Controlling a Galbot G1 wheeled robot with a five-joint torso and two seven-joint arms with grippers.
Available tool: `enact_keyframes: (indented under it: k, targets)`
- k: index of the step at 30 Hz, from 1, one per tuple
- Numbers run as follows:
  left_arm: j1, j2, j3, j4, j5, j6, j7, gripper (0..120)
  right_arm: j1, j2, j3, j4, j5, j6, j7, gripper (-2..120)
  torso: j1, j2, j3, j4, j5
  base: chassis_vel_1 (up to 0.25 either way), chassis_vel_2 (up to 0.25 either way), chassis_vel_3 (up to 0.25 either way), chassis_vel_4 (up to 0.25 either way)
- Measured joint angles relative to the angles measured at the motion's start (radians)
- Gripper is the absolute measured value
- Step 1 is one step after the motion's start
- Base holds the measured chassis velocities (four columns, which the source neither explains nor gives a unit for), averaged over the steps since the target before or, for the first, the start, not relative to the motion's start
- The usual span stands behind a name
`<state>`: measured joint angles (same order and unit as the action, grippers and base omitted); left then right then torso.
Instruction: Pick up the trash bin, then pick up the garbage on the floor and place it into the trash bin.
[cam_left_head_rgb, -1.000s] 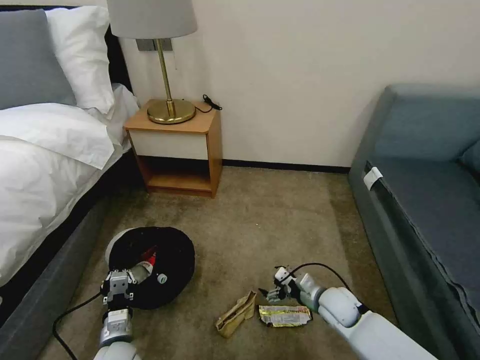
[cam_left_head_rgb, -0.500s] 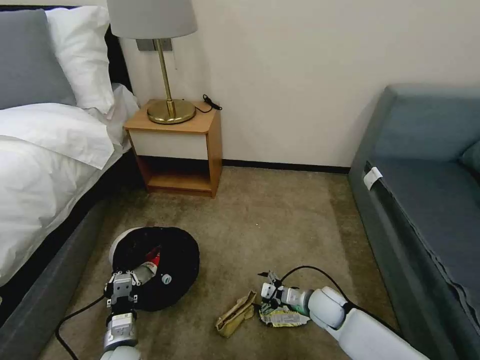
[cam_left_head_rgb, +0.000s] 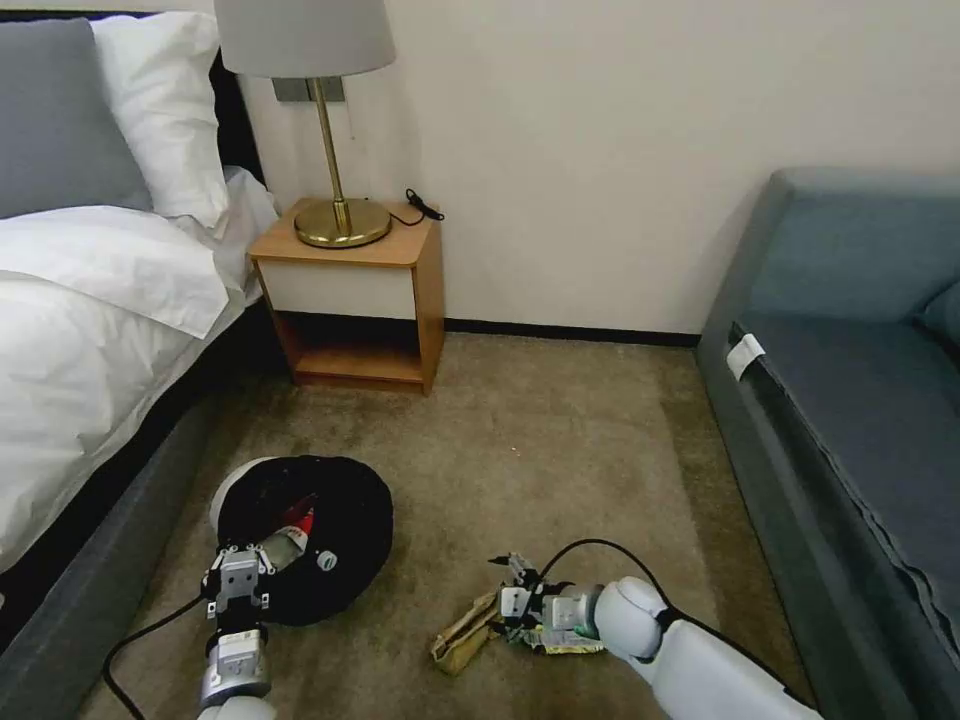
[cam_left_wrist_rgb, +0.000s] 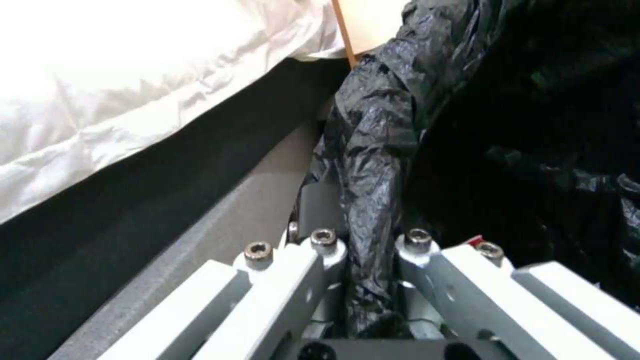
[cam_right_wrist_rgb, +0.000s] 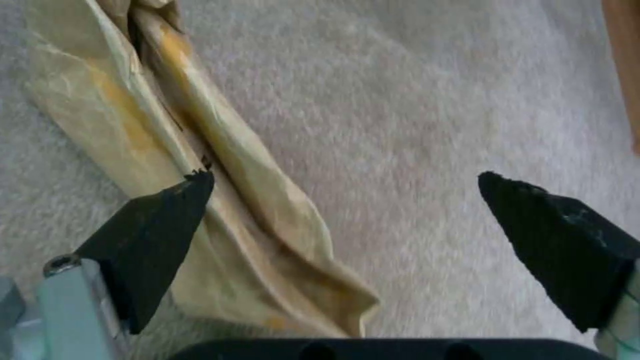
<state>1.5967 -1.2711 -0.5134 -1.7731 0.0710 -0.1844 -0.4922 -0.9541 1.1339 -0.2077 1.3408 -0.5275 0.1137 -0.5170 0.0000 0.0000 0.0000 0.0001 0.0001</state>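
Note:
The tan paper bag (cam_left_head_rgb: 463, 636) has sharp lengthwise folds running along it, so it should point straight out from my right gripper when I lift one end.
The trash bin (cam_left_head_rgb: 345, 520), white with a black bag (cam_left_wrist_rgb: 373, 150) over its rim, is tilted at the lower left of the head view. My left gripper (cam_left_head_rgb: 238, 578) is shut on its near rim, and the left wrist view shows my left gripper (cam_left_wrist_rgb: 370, 240) pinching the bag-covered edge. A red-white packet (cam_left_head_rgb: 298, 520) and a bottle (cam_left_head_rgb: 283, 546) lie inside. The right gripper (cam_left_head_rgb: 510, 592) is open, low over the carpet. Its fingers straddle one end of the tan paper bag (cam_left_head_rgb: 468, 630) (cam_right_wrist_rgb: 167, 140). A gold-silver wrapper (cam_left_head_rgb: 562, 642) lies partly under the right wrist.
A bed (cam_left_head_rgb: 90, 330) runs along the left, close to the bin. A wooden nightstand (cam_left_head_rgb: 350, 300) with a brass lamp (cam_left_head_rgb: 335, 215) stands at the back wall. A blue-grey sofa (cam_left_head_rgb: 850, 400) fills the right side. Bare carpet (cam_left_head_rgb: 540, 440) lies between them.
The right gripper has moved left and lower, from above the gold-silver wrapper to the end of the tan paper bag. The left gripper and bin have shifted only slightly.

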Motion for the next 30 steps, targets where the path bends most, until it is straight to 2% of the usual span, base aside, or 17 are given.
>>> enact_keyframes:
  k: [18, 20, 21, 23, 24, 27, 28, 30]
  targets:
    - [-0.013, 0.012, -0.005, 0.021, -0.023, -0.005, -0.001, 2, 0.013, 0.064, 0.005, -0.111, -0.085, 0.054, -0.037, 98, 0.000, 0.000, 0.000, -0.0001, -0.0002, 0.000, 0.000, 0.000, 0.000]
    - [-0.018, 0.013, -0.005, 0.024, -0.026, -0.005, -0.001, 2, 0.015, 0.075, 0.008, -0.125, -0.089, 0.058, -0.040, 90, 0.000, 0.000, 0.000, -0.0001, -0.0002, 0.000, 0.000, 0.000, 0.000]
    - [-0.018, 0.013, -0.005, 0.024, -0.026, -0.005, -0.001, 2, 0.015, 0.075, 0.008, -0.125, -0.089, 0.058, -0.040, 90, 0.000, 0.000, 0.000, -0.0001, -0.0002, 0.000, 0.000, 0.000, 0.000]
    - [-0.022, 0.016, -0.004, 0.027, -0.030, -0.005, -0.001, 2, 0.015, 0.079, 0.009, -0.134, -0.091, 0.061, -0.043, 80, 0.000, 0.000, 0.000, -0.0001, -0.0001, 0.000, 0.000, 0.000, 0.000]
    - [-0.022, 0.016, -0.004, 0.027, -0.030, -0.005, -0.001, 2, 0.015, 0.079, 0.009, -0.134, -0.091, 0.061, -0.043, 80, 0.000, 0.000, 0.000, -0.0001, -0.0001, 0.000, 0.000, 0.000, 0.000]
    - [-0.027, 0.020, -0.004, 0.034, -0.036, -0.004, 0.000, 2, 0.016, 0.083, 0.010, -0.143, -0.092, 0.065, -0.048, 64, 0.000, 0.000, 0.000, -0.0001, -0.0002, 0.000, 0.000, 0.000, 0.000]
    - [-0.027, 0.020, -0.004, 0.034, -0.036, -0.004, 0.000, 2, 0.016, 0.083, 0.010, -0.143, -0.092, 0.065, -0.048, 64, 0.000, 0.000, 0.000, -0.0001, -0.0002, 0.000, 0.000, 0.000, 0.000]
    - [-0.030, 0.023, -0.004, 0.038, -0.039, -0.004, 0.001, 2, 0.017, 0.088, 0.012, -0.150, -0.092, 0.067, -0.048, 55, 0.000, 0.000, 0.000, -0.0001, -0.0001, 0.000, 0.000, 0.000, 0.000]
